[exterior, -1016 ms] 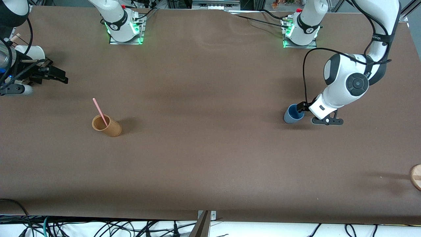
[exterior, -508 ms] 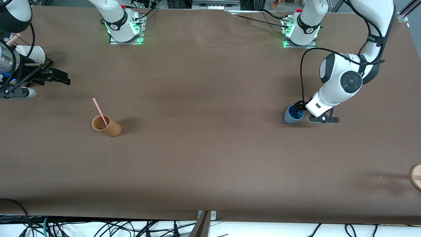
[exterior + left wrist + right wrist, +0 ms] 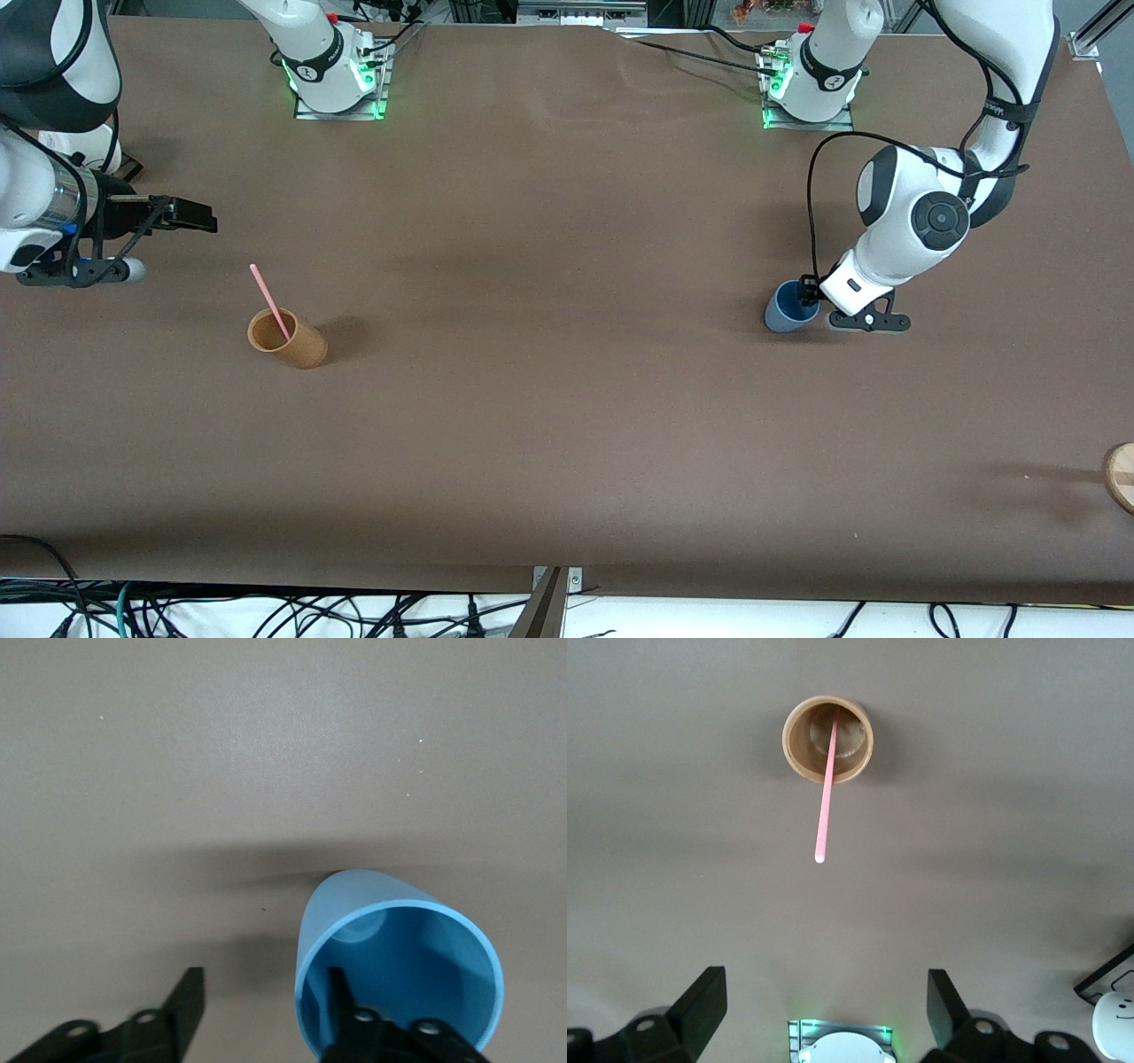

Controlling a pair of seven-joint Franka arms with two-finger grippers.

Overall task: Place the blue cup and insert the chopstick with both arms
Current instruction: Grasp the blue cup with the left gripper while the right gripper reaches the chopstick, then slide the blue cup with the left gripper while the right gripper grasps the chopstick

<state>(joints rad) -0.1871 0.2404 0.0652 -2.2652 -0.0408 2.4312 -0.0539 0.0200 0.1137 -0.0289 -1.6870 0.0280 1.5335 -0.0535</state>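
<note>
I expect the pink chopstick (image 3: 267,293) to slip free and leave the tan cup standing when I lift the chopstick, because it leans loosely in the cup's wide opening (image 3: 271,330).
The blue cup (image 3: 788,307) stands upright on the brown table toward the left arm's end. My left gripper (image 3: 808,292) is open and low at its rim. In the left wrist view one finger (image 3: 341,992) is inside the blue cup (image 3: 399,966) and the other is outside, well apart from the wall, so the left gripper (image 3: 263,1001) straddles it. The pink chopstick (image 3: 268,299) leans in the tan cup (image 3: 288,338) toward the right arm's end. My right gripper (image 3: 199,217) is open and empty over bare table beside the tan cup. The right wrist view shows the right gripper (image 3: 827,992), the tan cup (image 3: 828,738) and the chopstick (image 3: 826,806).
A white cup (image 3: 1112,1023) stands at the right arm's end of the table, mostly hidden by the right arm in the front view. A round wooden piece (image 3: 1121,477) lies at the table edge at the left arm's end. The arm bases (image 3: 337,75) stand along the table's edge farthest from the front camera.
My right gripper has moved a little to the right in the front view, toward the middle of the table. My left gripper has shifted slightly closer onto the blue cup.
</note>
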